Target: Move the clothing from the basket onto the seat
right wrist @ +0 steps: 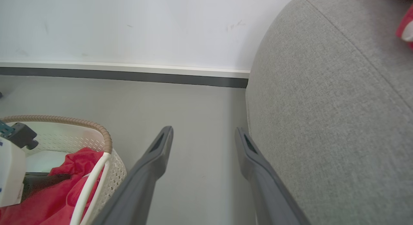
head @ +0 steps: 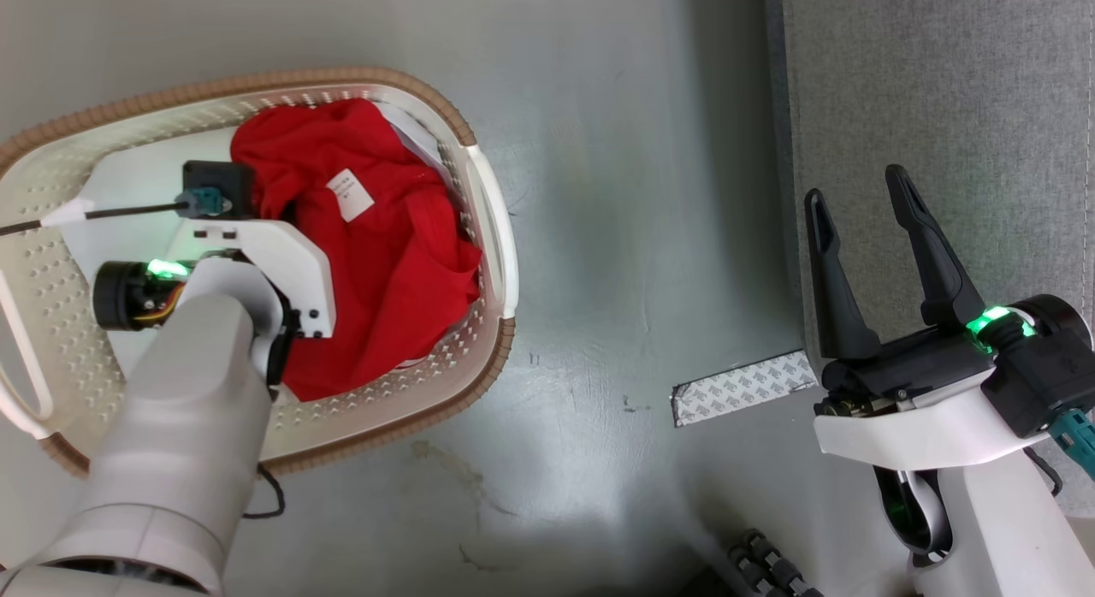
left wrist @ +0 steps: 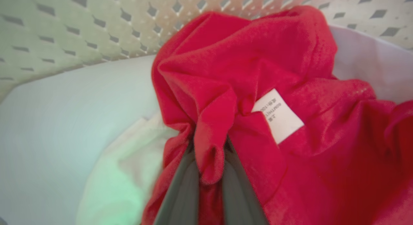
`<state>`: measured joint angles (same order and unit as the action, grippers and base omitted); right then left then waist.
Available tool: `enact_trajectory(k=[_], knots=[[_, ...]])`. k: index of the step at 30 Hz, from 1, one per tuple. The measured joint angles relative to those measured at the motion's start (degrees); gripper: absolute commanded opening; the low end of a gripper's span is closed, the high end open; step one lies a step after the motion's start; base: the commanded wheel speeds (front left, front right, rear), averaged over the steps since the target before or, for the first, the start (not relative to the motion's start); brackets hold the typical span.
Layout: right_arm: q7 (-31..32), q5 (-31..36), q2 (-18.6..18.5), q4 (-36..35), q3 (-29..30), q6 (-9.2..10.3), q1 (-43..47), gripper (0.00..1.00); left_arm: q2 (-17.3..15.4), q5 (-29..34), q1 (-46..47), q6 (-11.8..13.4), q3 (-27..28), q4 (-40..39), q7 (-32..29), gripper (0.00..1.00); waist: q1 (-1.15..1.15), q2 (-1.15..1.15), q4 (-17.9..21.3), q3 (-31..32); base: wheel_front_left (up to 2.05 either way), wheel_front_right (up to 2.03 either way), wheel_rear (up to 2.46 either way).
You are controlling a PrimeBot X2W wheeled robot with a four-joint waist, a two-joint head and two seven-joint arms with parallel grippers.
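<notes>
My gripper will bring the white fabric (left wrist: 125, 178) along when it carries the red clothing, because a soft white edge (left wrist: 116, 141) runs out from under the red clothing.
The basket (head: 492, 229) stands on the floor at the left, with the red clothing (head: 385, 272) heaped in its right half, its white label (left wrist: 279, 115) face up. My left arm (head: 197, 349) reaches down into the basket. In the left wrist view my left gripper (left wrist: 209, 154) is shut on a bunched fold of the red clothing (left wrist: 245, 57). My right gripper (head: 860, 195) stands open and empty over the near edge of the grey seat (head: 941, 92). Another bit of red clothing (right wrist: 405, 25) with white trim lies on the seat (right wrist: 322, 122).
A pale flat cloth (left wrist: 58, 122) lies under the red fabric in the basket. A strip of patterned tape (head: 742, 387) is stuck to the grey floor beside the seat. A white wall with a dark baseboard (right wrist: 129, 75) runs behind.
</notes>
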<state>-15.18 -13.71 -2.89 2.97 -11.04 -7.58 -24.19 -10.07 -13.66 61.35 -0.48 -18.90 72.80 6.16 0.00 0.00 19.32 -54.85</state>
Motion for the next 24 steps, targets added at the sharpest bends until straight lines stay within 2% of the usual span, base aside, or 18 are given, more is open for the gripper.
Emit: enact_trajectory(k=[5,12,18,24], knots=[[0.0,0.0,0.0,0.7,0.4,0.00,0.0,1.00,0.8,-0.2,0.0,-0.8,-0.2,0.2,1.9,0.00,0.00,0.00,-0.7,0.8,0.00,0.00,0.00],[0.0,1.2,0.0,2.4,1.9,0.00,0.1,1.00,3.2,-1.7,-1.3,-3.2,-0.2,0.1,5.4,0.00,0.00,0.00,-2.7,4.2,0.00,0.00,0.00],[0.0,3.1,0.0,4.9,3.9,0.00,2.2,1.00,5.6,-2.5,-5.7,-5.6,-1.3,-1.3,7.7,0.00,0.00,0.00,-4.6,10.1,0.00,0.00,0.00],[0.0,3.7,0.0,7.1,6.0,0.00,6.4,1.00,6.8,-4.6,-11.5,-6.6,-3.1,-5.4,8.6,0.00,-0.01,0.00,-6.8,17.8,0.00,0.00,0.00]])
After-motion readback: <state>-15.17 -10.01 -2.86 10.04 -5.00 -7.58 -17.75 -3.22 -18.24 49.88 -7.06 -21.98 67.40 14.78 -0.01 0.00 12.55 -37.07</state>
